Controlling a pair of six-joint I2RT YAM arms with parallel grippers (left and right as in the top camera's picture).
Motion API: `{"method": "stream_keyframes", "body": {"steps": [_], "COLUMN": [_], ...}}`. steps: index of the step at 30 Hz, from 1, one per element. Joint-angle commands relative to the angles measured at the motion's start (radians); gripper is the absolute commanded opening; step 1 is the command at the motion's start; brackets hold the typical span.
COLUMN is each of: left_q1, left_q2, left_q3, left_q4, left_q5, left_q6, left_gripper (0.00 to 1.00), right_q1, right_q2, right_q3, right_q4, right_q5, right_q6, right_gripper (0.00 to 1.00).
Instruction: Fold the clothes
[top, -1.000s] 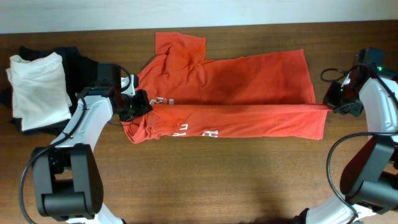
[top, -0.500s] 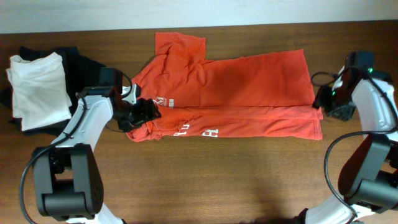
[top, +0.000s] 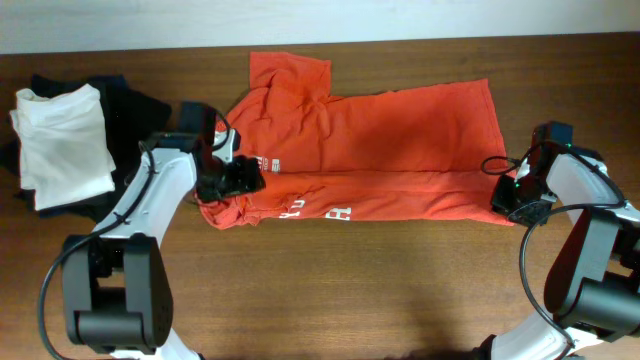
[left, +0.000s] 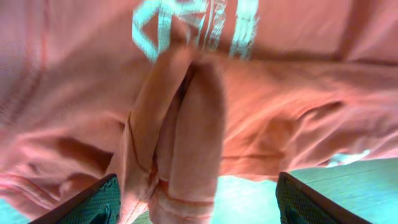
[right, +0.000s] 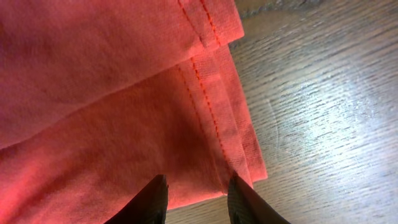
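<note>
A bunched fold of the T-shirt sits under my left gripper, so that gripper should grab the T-shirt's crumpled near corner and tug it straight before folding.
The clothes, an orange-red T-shirt, lie spread across the wooden table with the front strip folded up, white lettering showing on it. My left gripper hovers over the shirt's left end with its jaws wide apart. In the left wrist view a bunched ridge of fabric runs between the spread fingers, untouched by them. My right gripper stands open at the right hem corner. Its dark fingertips are poised just above the stitched hem.
A folded white garment lies at the far left on dark garments. Bare wood lies to the right of the hem and along the table's front. The table's back edge runs along a pale wall.
Both grippers have let go of the shirt's folded strip, which now lies flat on the shirt. The left gripper shifted slightly right. The right one moved left and toward the front, over the hem corner.
</note>
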Motion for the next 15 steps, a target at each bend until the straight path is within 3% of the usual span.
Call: {"method": "stream_keyframes", "body": {"steps": [1, 6, 13, 15], "left_q1": [-0.025, -0.084, -0.097, -0.096], "left_q2": [-0.026, -0.025, -0.012, -0.012], "left_q3": [0.049, 0.029, 0.002, 0.011], "left_q4": [-0.031, -0.080, 0.057, 0.097], "left_q5": [-0.005, -0.126, -0.202, -0.198], "left_q6": [0.020, 0.020, 0.008, 0.005], "left_gripper": [0.79, 0.64, 0.04, 0.01], "right_q1": [0.005, 0.005, 0.005, 0.005], "right_q2": [-0.002, -0.002, -0.002, -0.002], "right_q3": [-0.006, -0.006, -0.006, -0.006], "right_q4": [0.003, 0.003, 0.002, 0.003], "right_q5": [-0.002, -0.002, -0.002, -0.002], "right_q6": [0.008, 0.007, 0.007, 0.007], "right_gripper": [0.36, 0.36, 0.36, 0.36]}}
